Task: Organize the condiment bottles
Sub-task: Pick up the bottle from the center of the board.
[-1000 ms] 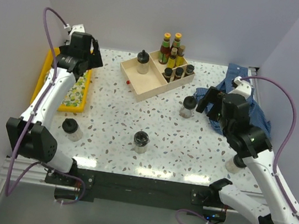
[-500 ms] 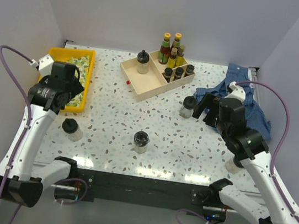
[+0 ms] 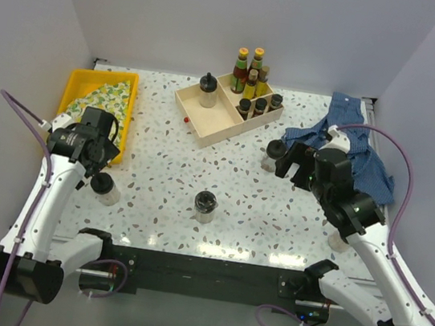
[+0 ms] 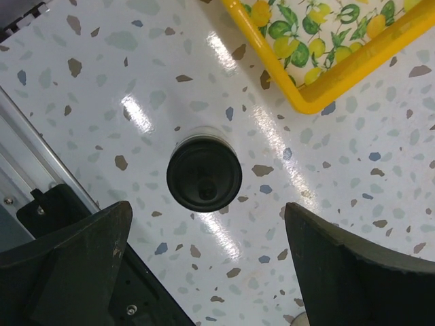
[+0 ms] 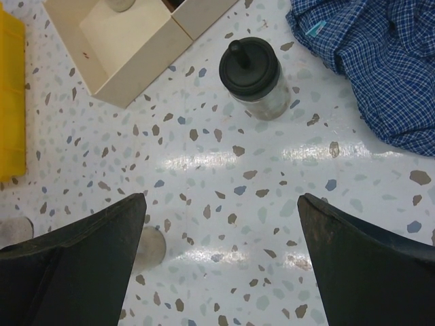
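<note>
The jar's black lid (image 4: 204,174) is centred in front of my left gripper's open fingers and is clear of the yellow tray. I should continue to go down until the fingers are on both sides of the lid (image 3: 102,183).
A squat clear jar with a black lid (image 3: 104,188) stands at the front left; in the left wrist view the jar (image 4: 204,174) sits just ahead of my open, empty left gripper (image 4: 207,258), which hovers over it (image 3: 98,158). My right gripper (image 3: 287,158) is open and empty beside a second black-lidded jar (image 3: 274,155), which stands ahead of the fingers in the right wrist view (image 5: 250,68). A third jar (image 3: 206,206) stands front centre. A fourth (image 3: 340,241) is partly hidden by the right arm. Slim sauce bottles (image 3: 247,70), tiny bottles (image 3: 260,104) and one jar (image 3: 207,90) stand in the wooden box (image 3: 214,126).
A yellow tray (image 3: 125,130) with a lemon-print cloth lies at the left, its corner close to the left gripper (image 4: 312,102). A blue checked cloth (image 3: 371,164) lies crumpled at the right, just beyond the second jar (image 5: 367,68). White walls close in the table.
My left arm swung down from the back left past the yellow tray to above the front-left jar. My right gripper moved left toward the jar by the blue cloth.
</note>
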Controlling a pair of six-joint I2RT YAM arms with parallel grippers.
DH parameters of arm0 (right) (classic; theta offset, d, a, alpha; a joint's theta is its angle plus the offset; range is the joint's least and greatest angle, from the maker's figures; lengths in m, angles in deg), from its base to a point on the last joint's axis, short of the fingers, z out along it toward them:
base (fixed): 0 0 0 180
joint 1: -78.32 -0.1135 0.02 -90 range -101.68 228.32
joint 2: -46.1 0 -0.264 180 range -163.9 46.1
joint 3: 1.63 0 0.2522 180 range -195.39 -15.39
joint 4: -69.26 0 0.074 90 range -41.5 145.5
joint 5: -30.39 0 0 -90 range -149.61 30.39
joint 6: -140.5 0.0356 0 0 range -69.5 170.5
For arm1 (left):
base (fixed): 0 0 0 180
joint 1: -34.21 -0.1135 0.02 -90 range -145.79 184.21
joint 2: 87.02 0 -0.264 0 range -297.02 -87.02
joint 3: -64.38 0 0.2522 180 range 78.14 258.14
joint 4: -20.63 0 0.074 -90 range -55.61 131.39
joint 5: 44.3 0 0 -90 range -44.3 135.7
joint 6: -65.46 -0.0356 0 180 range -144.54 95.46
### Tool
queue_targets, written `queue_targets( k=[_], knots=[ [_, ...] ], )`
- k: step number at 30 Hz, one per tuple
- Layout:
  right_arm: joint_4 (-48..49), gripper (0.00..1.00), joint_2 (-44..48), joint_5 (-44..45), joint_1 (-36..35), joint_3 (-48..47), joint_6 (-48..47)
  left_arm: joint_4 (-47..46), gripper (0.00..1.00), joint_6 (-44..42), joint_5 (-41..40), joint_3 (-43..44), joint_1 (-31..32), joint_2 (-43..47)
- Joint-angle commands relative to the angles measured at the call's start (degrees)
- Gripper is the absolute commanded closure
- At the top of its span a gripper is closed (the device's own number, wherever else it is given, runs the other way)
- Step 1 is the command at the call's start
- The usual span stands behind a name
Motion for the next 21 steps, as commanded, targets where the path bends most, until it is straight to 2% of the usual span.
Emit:
queue_targets(
  k=[1,5,12,16,20,21],
  knots=[
    [0.7,0.01,0.5,-0.9,0.1,-0.9,0.5,0.6,0.0,4.3,0.0,-3.3,-0.3,0.4],
    [1.5,0.01,2.9,-0.5,0.1,-0.1,0.6,-6.5,0.0,1.5,0.6,-5.2,-0.2,-1.8],
    [-0.2,0.02,4.6,0.0,0.1,-0.7,0.4,-5.0,0.0,6.2,1.7,-7.1,-0.3,-11.3],
    [-0.4,0.02,5.7,0.1,0.0,-0.7,0.2,-8.3,0.01,6.4,3.6,-11.3,-0.3,-11.4],
    [-1.1,0.02,6.6,0.9,0.0,-1.0,0.0,-10.7,0.09,6.0,3.7,-12.8,-0.3,-9.9],
    [-1.0,0.02,6.8,0.9,0.0,-0.9,0.2,-10.8,0.14,5.9,2.4,-12.8,-0.3,-9.5]
  ],
)
